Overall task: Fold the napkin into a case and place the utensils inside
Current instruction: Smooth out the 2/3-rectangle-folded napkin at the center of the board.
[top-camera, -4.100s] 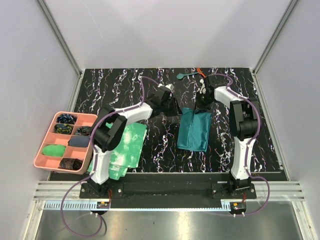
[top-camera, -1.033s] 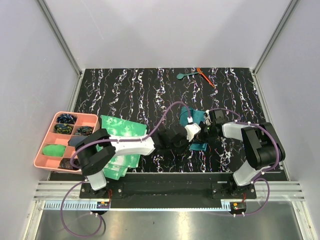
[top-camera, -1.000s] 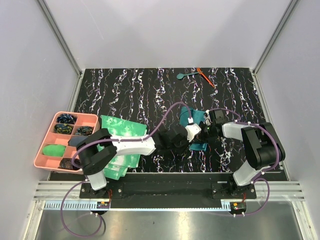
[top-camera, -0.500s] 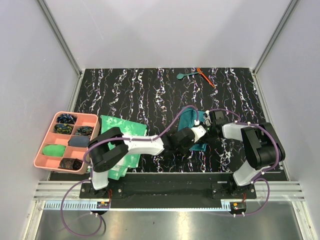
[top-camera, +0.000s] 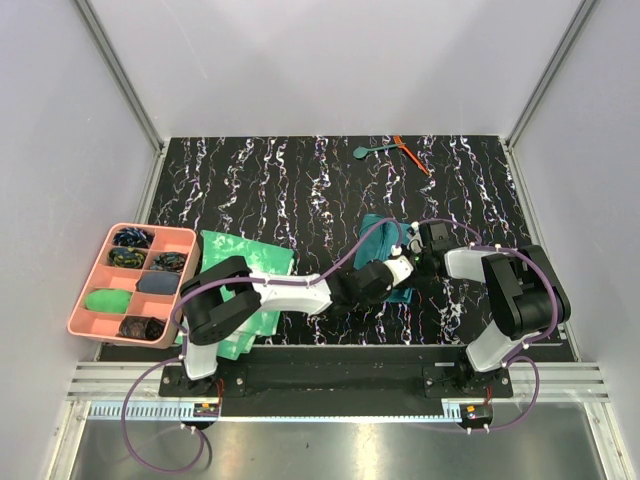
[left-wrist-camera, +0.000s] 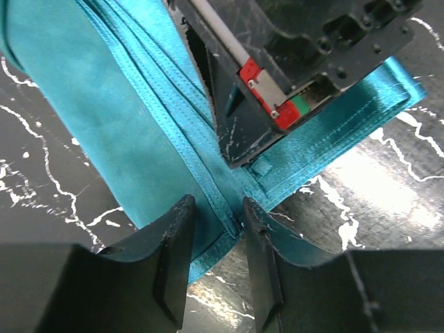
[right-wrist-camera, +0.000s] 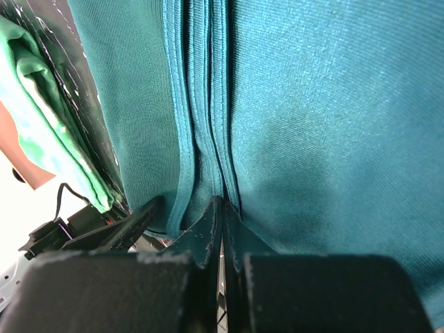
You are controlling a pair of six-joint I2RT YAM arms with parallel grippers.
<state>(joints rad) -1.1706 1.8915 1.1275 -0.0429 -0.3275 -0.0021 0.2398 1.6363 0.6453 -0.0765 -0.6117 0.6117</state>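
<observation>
The robot's left gripper is crowding the right gripper at the napkin's near end (top-camera: pixel 402 295), so the left gripper should move back to the long edge (top-camera: pixel 361 250) facing the tie-dye cloths.
The dark teal napkin (top-camera: pixel 376 238) lies folded in layers right of the table's middle, and its hems run lengthwise (left-wrist-camera: pixel 104 104) (right-wrist-camera: pixel 312 104). My left gripper (top-camera: pixel 392 270) (left-wrist-camera: pixel 216 208) is low over its near end. Its jaws stand apart astride a hemmed edge and do not pinch it. My right gripper (top-camera: pixel 412 262) (right-wrist-camera: pixel 220 205) is shut, and the napkin's hems run into its tips. The two grippers almost touch. The teal spoon (top-camera: pixel 366 151) and the orange-red stick (top-camera: pixel 410 155) lie together at the far edge. No finished case shows.
A pink compartment tray (top-camera: pixel 90 290) holding rolled cloths hangs off the table's left edge. Light green tie-dye cloths (top-camera: pixel 250 275) (right-wrist-camera: pixel 41 90) lie near the left arm's base. Metal frame posts and white walls border the table.
My left arm has reached further right, carrying its gripper along the napkin's near end up to the right gripper. The right gripper has moved toward the table's near edge and closed.
</observation>
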